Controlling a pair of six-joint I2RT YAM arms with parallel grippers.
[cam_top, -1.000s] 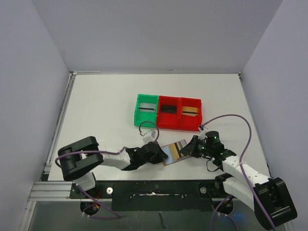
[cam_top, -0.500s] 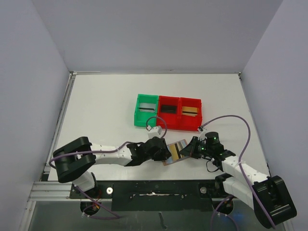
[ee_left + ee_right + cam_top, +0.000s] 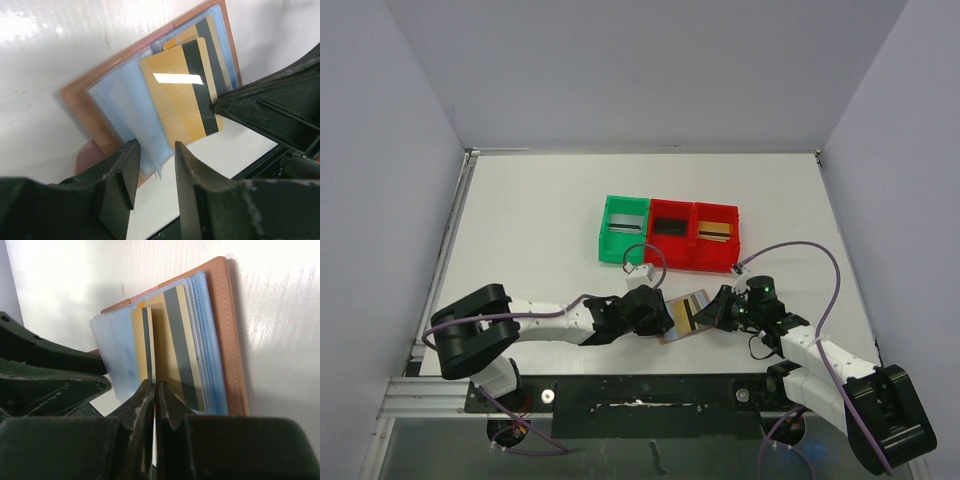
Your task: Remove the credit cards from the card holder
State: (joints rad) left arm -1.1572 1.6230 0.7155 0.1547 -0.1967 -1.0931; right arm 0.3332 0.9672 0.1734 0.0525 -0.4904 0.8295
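Observation:
The left gripper's fingers are open around the loose blue sleeve (image 3: 135,107), so the robot should clamp them on its edge (image 3: 153,156) to keep the card holder steady before pulling out the gold card.
The tan-brown card holder (image 3: 692,301) lies open on the table between both grippers, its light blue sleeves (image 3: 125,110) fanned out. A gold credit card with a dark stripe (image 3: 177,100) sticks partly out of a sleeve, and a second gold card (image 3: 212,37) sits behind it. My right gripper (image 3: 156,387) is shut on the near edge of the protruding gold card (image 3: 142,337). At the holder's left side my left gripper (image 3: 155,167) is open, with the loose edge of a blue sleeve between its jaws.
Behind the holder stand a green bin (image 3: 606,232) and two red bins (image 3: 652,240) (image 3: 734,242) in a row. A flat card lies in each: greyish, dark and gold. The table's near edge and black rail (image 3: 640,385) run close below the grippers.
My left gripper has opened and slid a little right, closer over the holder's left side. The right gripper has stayed shut in place on the card.

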